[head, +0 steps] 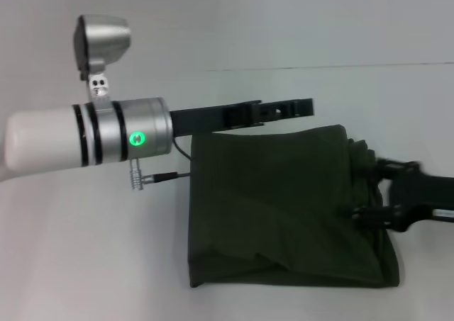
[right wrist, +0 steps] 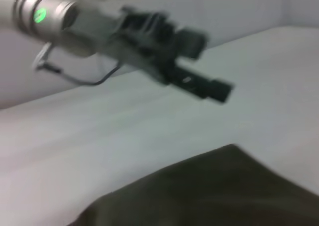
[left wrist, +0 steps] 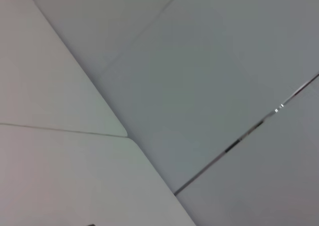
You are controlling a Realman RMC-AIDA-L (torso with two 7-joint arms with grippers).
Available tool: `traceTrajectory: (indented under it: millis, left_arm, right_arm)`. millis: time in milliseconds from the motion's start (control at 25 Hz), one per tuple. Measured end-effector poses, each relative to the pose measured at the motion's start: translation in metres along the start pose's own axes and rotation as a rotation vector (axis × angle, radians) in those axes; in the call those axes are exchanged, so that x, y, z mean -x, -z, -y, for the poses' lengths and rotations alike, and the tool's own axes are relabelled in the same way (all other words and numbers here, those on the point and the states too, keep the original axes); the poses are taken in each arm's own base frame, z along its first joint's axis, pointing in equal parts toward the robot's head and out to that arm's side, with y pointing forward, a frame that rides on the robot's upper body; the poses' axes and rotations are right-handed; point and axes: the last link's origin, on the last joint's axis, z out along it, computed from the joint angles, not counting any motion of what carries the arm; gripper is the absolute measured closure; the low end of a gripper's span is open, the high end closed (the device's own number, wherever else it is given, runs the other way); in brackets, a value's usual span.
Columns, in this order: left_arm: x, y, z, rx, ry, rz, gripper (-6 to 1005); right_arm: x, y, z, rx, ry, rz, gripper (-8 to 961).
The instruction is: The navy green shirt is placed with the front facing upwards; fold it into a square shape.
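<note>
The shirt's bunched edge [head: 362, 156] lies crumpled beside my right gripper. I should have it pull the cloth back toward its own side and smooth the shirt's far corner [head: 342, 132].
The navy green shirt [head: 284, 207] lies on the white table [head: 92, 250] folded into a rough rectangle, its plain dark olive back layer up; no lettering or label shows. It also fills the lower part of the right wrist view [right wrist: 209, 196]. My left gripper [head: 301, 109] hangs above the shirt's far edge, open and empty, apart from the cloth; it also shows in the right wrist view [right wrist: 207, 66]. My right gripper [head: 365, 190] is at the shirt's right edge, its fingers spread beside the bunched cloth, holding nothing that I can see.
My left arm's silver and white wrist [head: 92, 137] reaches in from the left, with a cable [head: 177, 173] hanging beside the shirt's far left corner. The table's far edge [head: 319, 67] meets a pale wall. The left wrist view shows only pale panels and seams.
</note>
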Motion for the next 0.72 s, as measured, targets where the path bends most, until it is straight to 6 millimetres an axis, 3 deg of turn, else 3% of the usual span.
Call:
traceTrajectory:
  millis: [320,720]
  left_arm:
    - [0.007,0.010,0.006,-0.009,0.014,-0.031,32]
    - [0.010,0.012,0.006,-0.001,0.019,-0.029,36]
  right_arm:
    - [-0.007,-0.033,-0.006,0.062,0.008,-0.098,28]
    - [-0.041,-0.011,-0.010,-0.009,-0.061,-0.148,27]
